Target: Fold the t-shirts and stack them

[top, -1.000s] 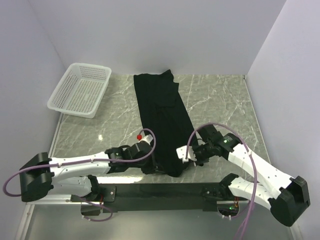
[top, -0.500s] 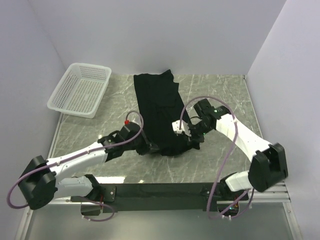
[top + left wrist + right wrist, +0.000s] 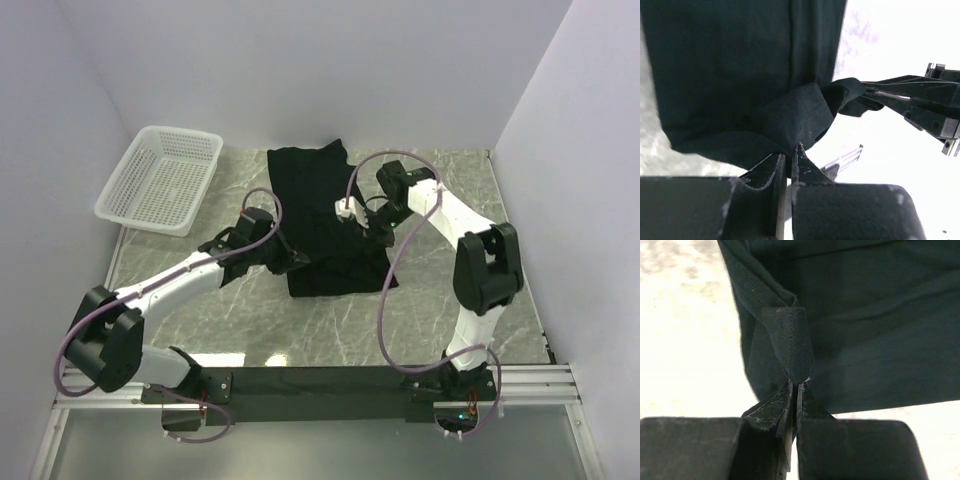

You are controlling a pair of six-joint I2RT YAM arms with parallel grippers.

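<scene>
The black t-shirt's lifted edge [image 3: 334,253] is held by both grippers across the t-shirt. My right gripper keeps moving it toward the t-shirt's far part [image 3: 318,185] until the edge lies there.
One black t-shirt [image 3: 325,190] lies lengthwise in the middle of the marble table, its near part doubled over onto itself. My left gripper [image 3: 290,262] is shut on a bunched corner of the shirt's lifted edge at the left side. In the left wrist view the t-shirt [image 3: 740,60] hangs from the shut left gripper [image 3: 790,151]. My right gripper [image 3: 378,228] is shut on the same edge at the right side. The right wrist view shows the hem of the t-shirt [image 3: 880,315] pinched in the right gripper [image 3: 797,384]. The right gripper [image 3: 867,94] also shows in the left wrist view, holding cloth.
A white mesh basket [image 3: 160,180] stands at the back left of the table, apart from the shirt. Walls close in on the left, back and right. The black mounting rail [image 3: 320,380] runs along the near edge.
Both grippers have carried the shirt's near edge away from the arm bases toward the back, folding the near half over the far half. The shirt now looks much shorter.
</scene>
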